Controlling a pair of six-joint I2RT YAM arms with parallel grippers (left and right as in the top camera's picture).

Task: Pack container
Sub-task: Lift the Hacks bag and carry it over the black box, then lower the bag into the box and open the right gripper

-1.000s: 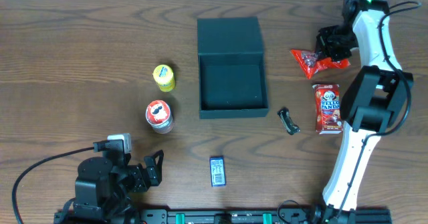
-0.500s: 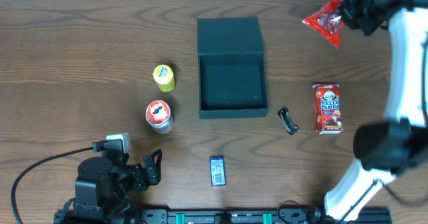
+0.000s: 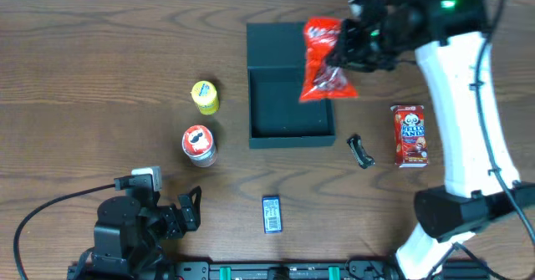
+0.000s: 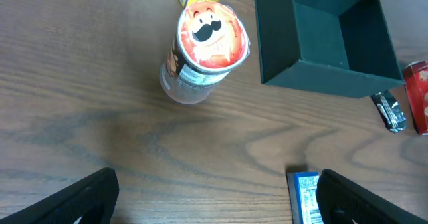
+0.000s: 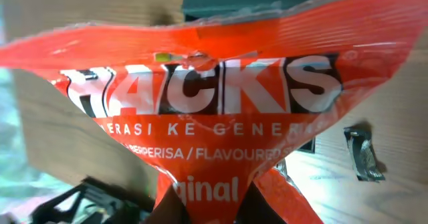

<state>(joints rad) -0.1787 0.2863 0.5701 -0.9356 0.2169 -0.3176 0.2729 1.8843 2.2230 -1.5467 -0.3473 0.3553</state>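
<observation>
The red snack bag (image 3: 320, 50) points front to back above the empty container (image 3: 290, 104). My right gripper should keep moving it in and down until it rests inside.
The dark teal container (image 3: 289, 131) stands open at the table's middle, its lid lying flat behind it. My right gripper (image 3: 349, 44) is shut on a red snack bag (image 3: 324, 60) and holds it in the air over the container's right rear part. The bag (image 5: 214, 97) fills the right wrist view, with the container's edge (image 5: 247, 0) behind it. My left gripper (image 3: 191, 210) is open and empty at the front left. In its wrist view (image 4: 214, 200) the container (image 4: 321, 37) lies ahead to the right.
A red-lidded can (image 3: 200, 145) and a yellow can (image 3: 205, 96) stand left of the container. A red snack pack (image 3: 410, 134) and a small dark wrapper (image 3: 360, 151) lie to its right. A blue pack (image 3: 272, 213) lies in front.
My right arm lifted the red snack bag off the table at the far right, swung it up and then left, and now holds it over the container. The left arm has not moved.
</observation>
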